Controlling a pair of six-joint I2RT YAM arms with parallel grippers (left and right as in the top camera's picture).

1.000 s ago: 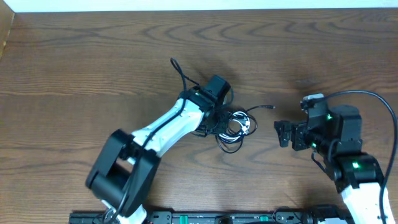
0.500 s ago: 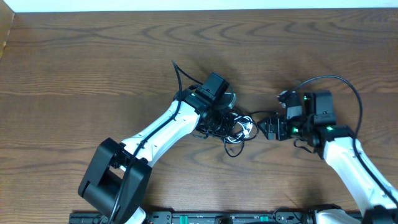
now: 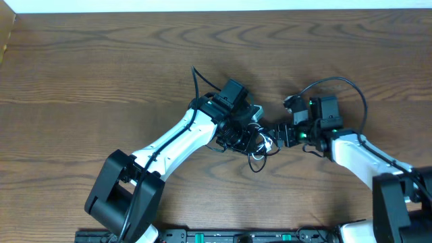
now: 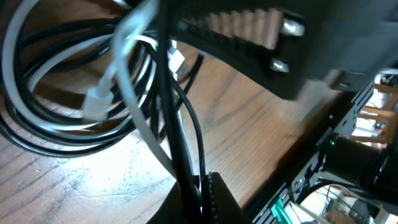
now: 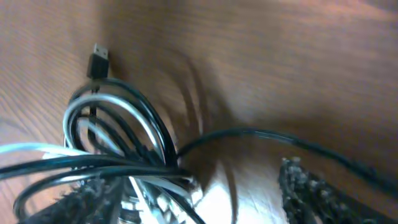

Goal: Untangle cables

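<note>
My left gripper should take a new hold beside the black USB plug point(image 5: 98, 65) while my right gripper holds the loops, because my left gripper is now holding a black cable amid the loops point(image 4: 179, 144).
The cables point(image 3: 258, 143) lie as one tangle of a white cord and black cords at the table's middle. My left gripper point(image 3: 244, 128) is over the tangle and shut on a black cable point(image 4: 186, 143), which runs up between its fingertips point(image 4: 200, 194). White loops point(image 4: 37, 68) lie beside that cable. My right gripper point(image 3: 278, 133) is open at the tangle's right edge. In the right wrist view its fingers point(image 5: 199, 199) straddle the white and black loops point(image 5: 124, 124). A black USB plug point(image 5: 99, 62) lies just past the loops.
The wooden table point(image 3: 81, 74) stretches wide to the left and back. A thick black arm cable point(image 3: 337, 84) arcs over the right arm. The robot base rail point(image 3: 223, 236) runs along the front edge.
My right arm has swung left from the table's right side up to the tangle. My left gripper has shifted slightly right with the cables.
</note>
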